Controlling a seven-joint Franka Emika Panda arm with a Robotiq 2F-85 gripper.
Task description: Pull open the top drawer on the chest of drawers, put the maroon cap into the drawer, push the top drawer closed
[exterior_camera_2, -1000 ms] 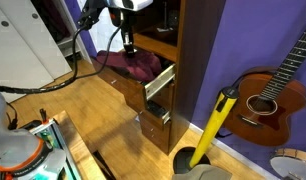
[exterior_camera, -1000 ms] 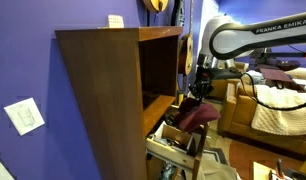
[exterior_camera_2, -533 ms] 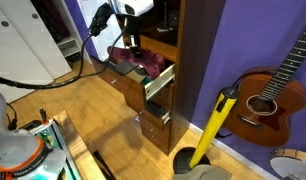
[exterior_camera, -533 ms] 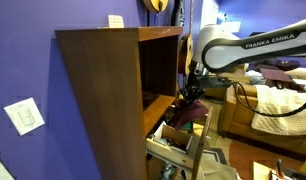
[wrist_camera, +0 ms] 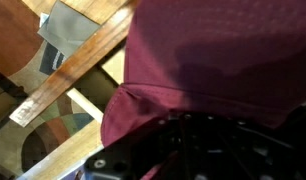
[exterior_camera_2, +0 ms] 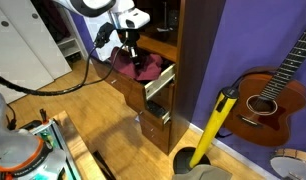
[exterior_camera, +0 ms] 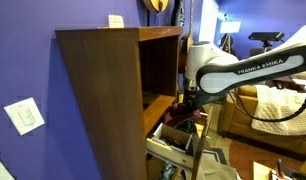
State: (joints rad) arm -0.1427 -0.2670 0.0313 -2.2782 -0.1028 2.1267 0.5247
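The maroon cap's edge [wrist_camera: 117,110] lies over the top drawer's wooden rim, so my gripper should turn and move the cap back above the drawer's open inside [exterior_camera: 173,134] before opening.
The chest of drawers [exterior_camera: 108,90] is a tall dark-brown cabinet, seen in both exterior views [exterior_camera_2: 193,50]. Its top drawer [exterior_camera_2: 156,87] stands pulled open, with its dark brown front toward the room. My gripper [exterior_camera_2: 133,52] is down at the drawer, shut on the maroon cap [exterior_camera_2: 143,66], which hangs into the drawer's opening. In an exterior view the cap [exterior_camera: 189,115] shows dark red under my gripper [exterior_camera: 189,100]. In the wrist view the cap [wrist_camera: 218,50] fills most of the picture, beside the drawer's wooden rim [wrist_camera: 78,72]; my fingertips are dark and hidden.
The lower drawer [exterior_camera: 178,150] is also open, with silvery clutter in it. A guitar [exterior_camera_2: 268,100] and a yellow pole [exterior_camera_2: 215,125] stand by the purple wall. A sofa [exterior_camera: 278,108] is behind the arm.
My gripper has carried the cap lower and in toward the cabinet, from above the drawer's front down into the open top drawer.
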